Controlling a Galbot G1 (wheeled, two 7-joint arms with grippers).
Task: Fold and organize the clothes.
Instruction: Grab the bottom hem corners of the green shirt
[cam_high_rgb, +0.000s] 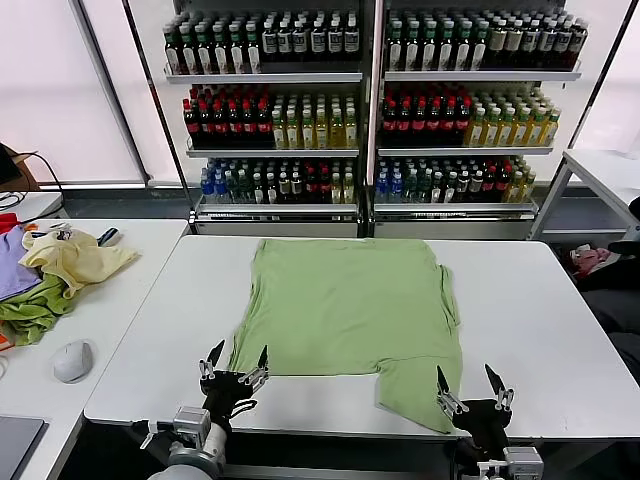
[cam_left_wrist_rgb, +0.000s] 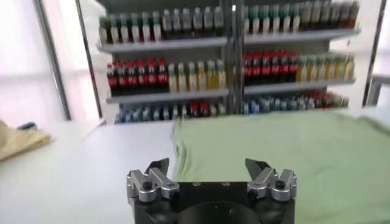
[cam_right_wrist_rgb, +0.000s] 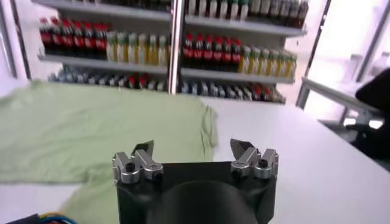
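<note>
The open fingers of my left gripper are in line with the light green shirt's near corner (cam_high_rgb: 236, 366). I should now go down until they are on both sides of its front edge (cam_high_rgb: 246, 372), then close them.
A light green shirt (cam_high_rgb: 345, 310) lies spread flat on the white table (cam_high_rgb: 530, 330), plain side up, with one part reaching the front edge at the right. The same shirt (cam_left_wrist_rgb: 292, 152) fills the ground ahead in the left wrist view, and the shirt (cam_right_wrist_rgb: 91, 128) shows again in the right wrist view. My left gripper (cam_high_rgb: 234, 362) hovers open at the table's front edge, by the shirt's near left corner. My right gripper (cam_high_rgb: 469, 385) is open too, beside the shirt's near right part. Nothing sits between the fingers of the left gripper (cam_left_wrist_rgb: 207, 168) or the right gripper (cam_right_wrist_rgb: 194, 150).
Shelves of bottles (cam_high_rgb: 370, 100) stand behind the table. A side table on the left carries a pale yellow garment (cam_high_rgb: 75, 258), green and purple cloths (cam_high_rgb: 25, 300) and a computer mouse (cam_high_rgb: 72, 360). Another white table (cam_high_rgb: 605, 170) stands at the far right.
</note>
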